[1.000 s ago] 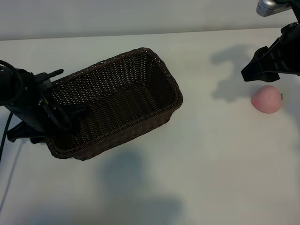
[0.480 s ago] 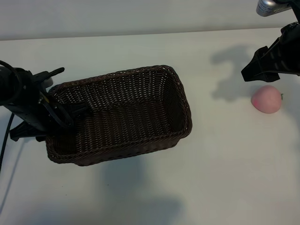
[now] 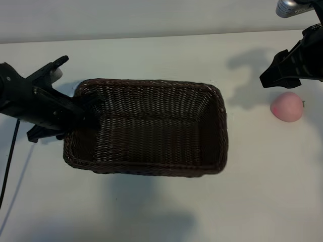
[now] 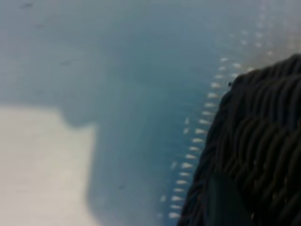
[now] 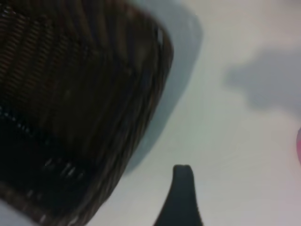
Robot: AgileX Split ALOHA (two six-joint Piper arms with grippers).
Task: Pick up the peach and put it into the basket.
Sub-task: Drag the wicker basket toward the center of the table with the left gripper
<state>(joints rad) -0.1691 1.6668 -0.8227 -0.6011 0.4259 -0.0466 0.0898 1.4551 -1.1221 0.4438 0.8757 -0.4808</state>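
Observation:
The basket (image 3: 149,128) is far away from the peach under my right gripper, so next my left gripper moves the basket outward and nearer to the peach first.
The dark-brown woven basket (image 3: 151,126) lies lengthwise across the middle of the table. My left gripper (image 3: 78,83) is at its left end, closed on the rim. One finger reaches inside the wall and the other stays outside, with the wall gripped between them. In the left wrist view the weave (image 4: 263,141) fills one side, close up. The pink peach (image 3: 286,106) rests on the table at the far right, apart from the basket. My right gripper (image 3: 280,79) hovers open just above and left of the peach, holding nothing. One of its fingers (image 5: 182,188) shows over bare table.
The white tabletop (image 3: 151,212) stretches in front of the basket and between basket and peach. The table's back edge (image 3: 151,36) runs behind the basket. A black cable (image 3: 9,161) hangs at the left edge.
The basket has swung round from a slanted pose to lie level and has shifted right. My left gripper moved right with its end and its jaws stayed closed on the rim. The right arm and peach stayed still.

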